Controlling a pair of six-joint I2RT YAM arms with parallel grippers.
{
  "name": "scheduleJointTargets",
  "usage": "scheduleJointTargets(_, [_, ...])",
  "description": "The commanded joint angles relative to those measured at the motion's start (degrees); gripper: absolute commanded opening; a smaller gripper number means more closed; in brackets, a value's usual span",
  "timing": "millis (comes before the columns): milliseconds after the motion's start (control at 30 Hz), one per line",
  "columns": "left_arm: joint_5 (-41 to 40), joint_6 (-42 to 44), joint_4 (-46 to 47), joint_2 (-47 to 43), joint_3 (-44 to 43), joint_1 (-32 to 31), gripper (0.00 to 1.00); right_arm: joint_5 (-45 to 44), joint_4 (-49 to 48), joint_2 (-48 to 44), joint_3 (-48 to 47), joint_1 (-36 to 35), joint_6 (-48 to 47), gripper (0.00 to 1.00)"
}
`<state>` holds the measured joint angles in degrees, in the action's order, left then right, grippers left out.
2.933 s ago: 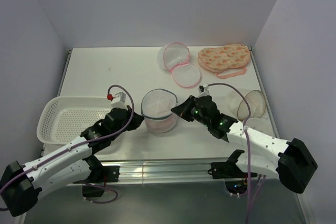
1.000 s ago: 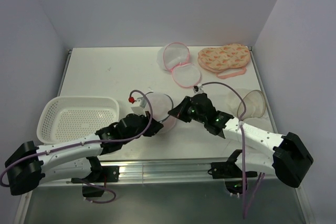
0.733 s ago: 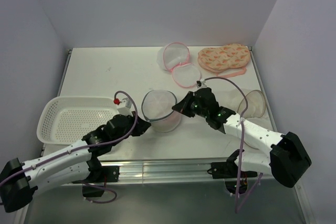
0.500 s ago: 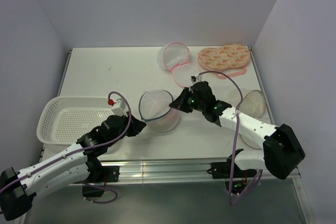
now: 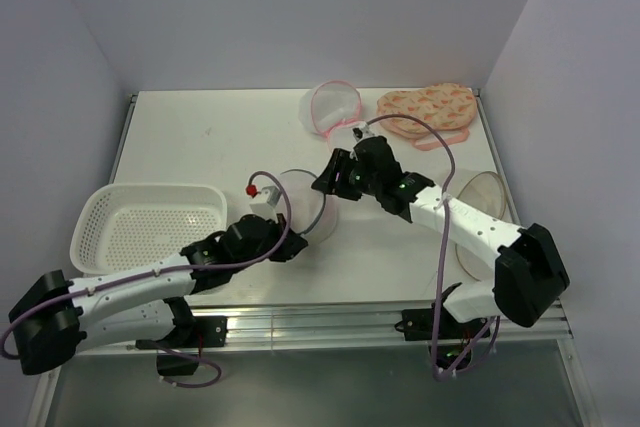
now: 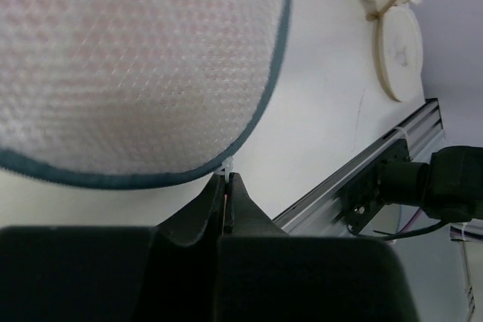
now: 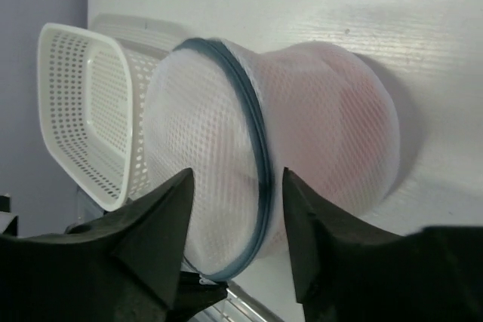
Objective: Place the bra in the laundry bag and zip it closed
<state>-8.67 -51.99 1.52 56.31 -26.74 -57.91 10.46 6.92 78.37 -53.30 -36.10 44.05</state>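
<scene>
My left gripper is holding the zip pull, and the bag's grey rim bends loose past it. My right gripper should pinch the bag's rim right by the zip pull and pull it tight before zipping.
The laundry bag, white mesh with a grey zip rim, stands on its side mid-table. A pinkish bra shows through the mesh inside it. My left gripper is at the bag's near edge, shut on the small white zip pull right at the rim. My right gripper is at the bag's far right side. It is open, with the rim lying between its fingers and not pinched.
A white perforated basket sits on the left. A pink-rimmed mesh bag and a peach patterned padded piece lie at the back. A beige-rimmed mesh bag rests at the right edge. A metal rail runs along the near edge.
The right gripper has opened and let go of the bag's rim, and moved farther back. The left gripper, still shut, has moved right along the near rim.
</scene>
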Motion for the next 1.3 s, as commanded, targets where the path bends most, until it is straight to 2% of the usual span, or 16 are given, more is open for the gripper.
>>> scheduleJointTargets(0, [1.4,1.6,8.0,3.9,-5.2,-1.1,0.0,-6.6,6.6,-4.7,-1.6,-0.9,-0.8,0.59])
scheduleJointTargets(133, [2.0,2.2,9.9,9.1,-8.2,-1.2,0.0,-9.9,7.5,-11.5,2.9,-0.8,2.7,0.63])
scheduleJointTargets(333, [2.6,2.4,11.0,13.1,-11.1,-1.2,0.0,-5.5,0.5,-20.5,13.4,-1.2,10.1,0.64])
scheduleJointTargets(633, [2.7,2.2,11.8,14.8,-11.9,-1.2,0.0,-5.6,-4.1,-16.9,14.5,-4.2,12.5,0.63])
scheduleJointTargets(700, [2.8,2.4,11.8,14.9,-12.0,-1.2,0.0,-5.5,-5.2,-16.0,14.7,-4.7,13.1,0.6])
scheduleJointTargets(767, [2.6,2.5,11.5,15.1,-12.4,-1.2,0.0,-5.4,-6.6,-15.1,15.5,-4.8,13.6,0.53])
scheduleJointTargets(1033, [2.0,2.6,10.3,13.9,-11.2,-1.2,0.0,-5.6,-8.2,-12.2,14.8,-4.7,13.5,0.51])
scheduleJointTargets(1133, [1.6,2.2,9.8,12.9,-9.8,-1.2,0.0,-5.6,-7.6,-10.9,13.4,-4.1,12.6,0.36])
scheduleJointTargets(1167, [1.4,2.1,9.5,12.6,-9.5,-1.2,0.0,-5.3,-7.8,-10.5,13.1,-3.7,12.4,0.23])
scheduleJointTargets(1267, [0.7,1.8,8.2,10.8,-7.9,-1.2,0.0,-3.4,-7.9,-9.0,12.2,-1.4,11.1,0.09])
